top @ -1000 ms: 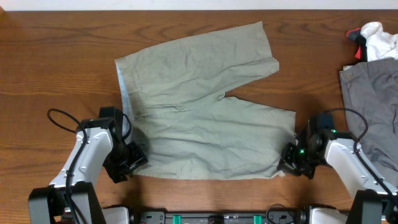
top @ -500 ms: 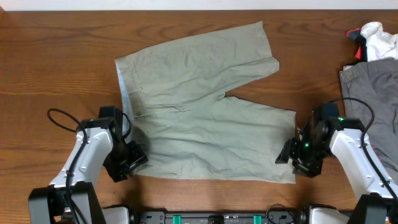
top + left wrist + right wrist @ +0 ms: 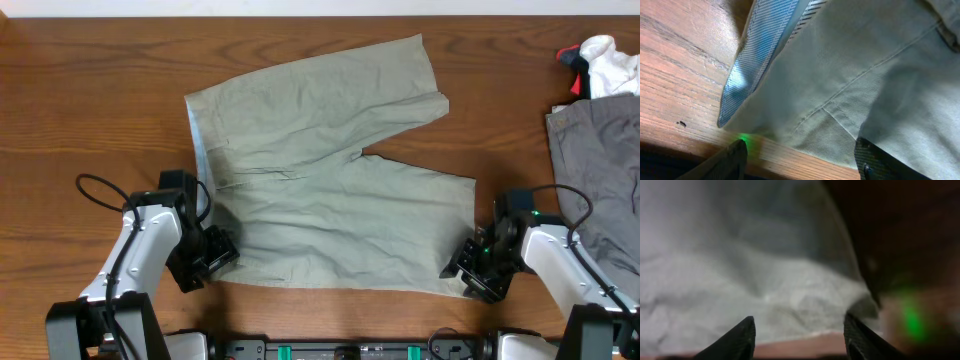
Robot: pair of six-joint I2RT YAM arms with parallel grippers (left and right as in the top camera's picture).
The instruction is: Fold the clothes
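The near leg's bottom corner sticks out beyond my right gripper's open fingers. My right gripper should therefore go back toward the leg's hem before it pinches that corner.
The pale khaki-green shorts lie spread flat on the table, waistband to the left, two legs pointing right. My left gripper is open at the near waistband corner; in the left wrist view the cloth with its blue-grey waistband lining lies just ahead of the open fingers. My right gripper is open at the near leg's bottom corner; in the right wrist view the hem sits ahead of the spread fingers.
A darker grey garment lies at the right edge. A small white-and-red cloth item sits at the far right corner. The wooden table shows bare to the left of the shorts.
My right gripper swung out to the right and came back lower, now at the leg's near corner. The hem corner there shifted slightly. The left arm has not moved.
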